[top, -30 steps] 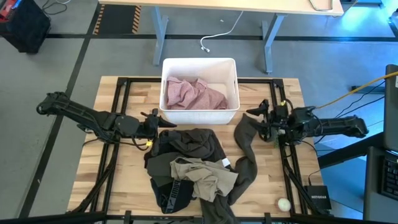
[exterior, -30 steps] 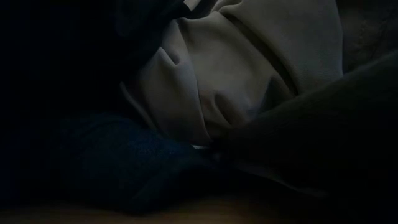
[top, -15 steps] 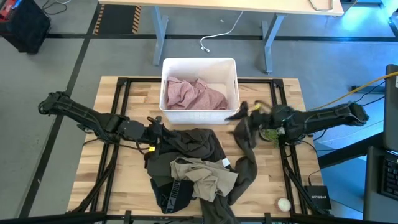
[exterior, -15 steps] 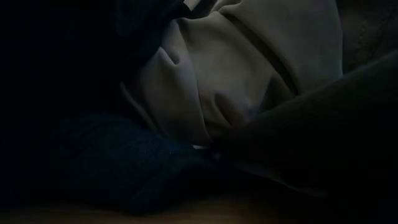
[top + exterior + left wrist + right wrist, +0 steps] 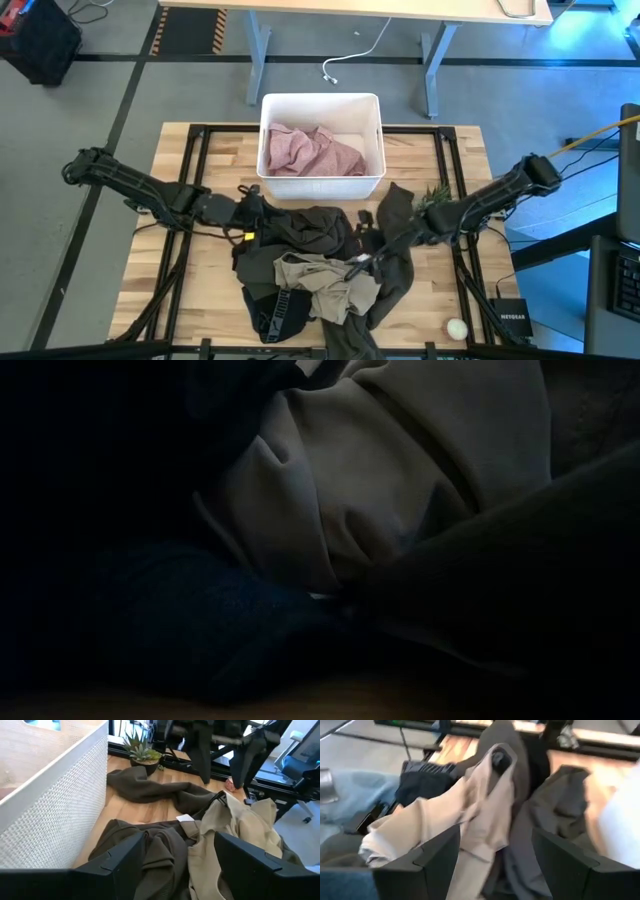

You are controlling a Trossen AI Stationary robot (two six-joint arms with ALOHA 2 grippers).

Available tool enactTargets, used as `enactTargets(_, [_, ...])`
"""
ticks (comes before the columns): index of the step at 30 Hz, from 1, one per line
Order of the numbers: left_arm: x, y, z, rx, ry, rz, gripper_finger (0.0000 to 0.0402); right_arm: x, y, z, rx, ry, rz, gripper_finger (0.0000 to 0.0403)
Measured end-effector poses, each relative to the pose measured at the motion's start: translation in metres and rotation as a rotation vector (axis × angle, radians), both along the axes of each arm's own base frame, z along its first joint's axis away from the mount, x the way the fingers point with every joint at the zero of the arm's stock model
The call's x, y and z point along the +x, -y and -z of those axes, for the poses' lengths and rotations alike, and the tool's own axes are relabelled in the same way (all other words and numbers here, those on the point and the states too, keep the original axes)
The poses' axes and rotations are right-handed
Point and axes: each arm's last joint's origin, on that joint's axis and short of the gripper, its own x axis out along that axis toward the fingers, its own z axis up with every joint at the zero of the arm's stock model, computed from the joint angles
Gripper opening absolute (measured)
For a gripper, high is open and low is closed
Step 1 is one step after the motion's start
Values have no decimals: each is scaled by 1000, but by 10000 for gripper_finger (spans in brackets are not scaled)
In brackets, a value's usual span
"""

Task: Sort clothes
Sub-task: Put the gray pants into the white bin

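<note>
I should go on lowering my right gripper's open fingers until they are on both sides of the khaki edge and close, because the khaki piece lies uncovered on top of the pile.
A pile of clothes lies mid-table: a dark olive garment, a khaki piece on top of it, a black piece at the near edge and a long olive-brown piece on the right. A pink striped shirt lies in the white bin. My left gripper is open at the dark olive garment's left edge. My right gripper is open, pointing down just above the khaki piece. The low view shows only cloth, khaki over dark navy.
A small potted plant stands right of the pile, behind my right arm. A pale ball and a small black box lie at the near right corner. Bare wood shows left of the pile and right of the bin.
My right gripper has swung from beside the plant toward the table's left and near edge, reaching out over the pile above the khaki piece. My left gripper has edged right, toward the dark olive garment. The clothes have stayed where they were.
</note>
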Motion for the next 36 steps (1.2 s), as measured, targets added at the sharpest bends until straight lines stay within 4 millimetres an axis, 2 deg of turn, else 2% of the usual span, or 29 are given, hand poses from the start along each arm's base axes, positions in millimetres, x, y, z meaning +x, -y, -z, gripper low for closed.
enactTargets(4, [0,0,0,8,1,-10,235,4,-10,11,37,-41,6,266])
enactTargets(10, [0,-1,0,15,2,-23,235,15,-16,27,126,-90,22,266])
enactTargets(14, [0,-2,0,15,2,-26,235,23,-19,38,120,-90,33,266])
enactTargets(17, [0,-2,0,11,3,-28,235,31,-16,52,97,-113,55,266])
enactTargets(23, [0,-2,0,9,5,-29,235,44,3,78,30,-197,124,261])
enactTargets(29, [0,-2,-1,16,9,-33,235,51,17,88,18,-230,163,213])
enactTargets(36, [0,-2,-1,21,10,-47,235,51,18,88,-17,-235,130,122])
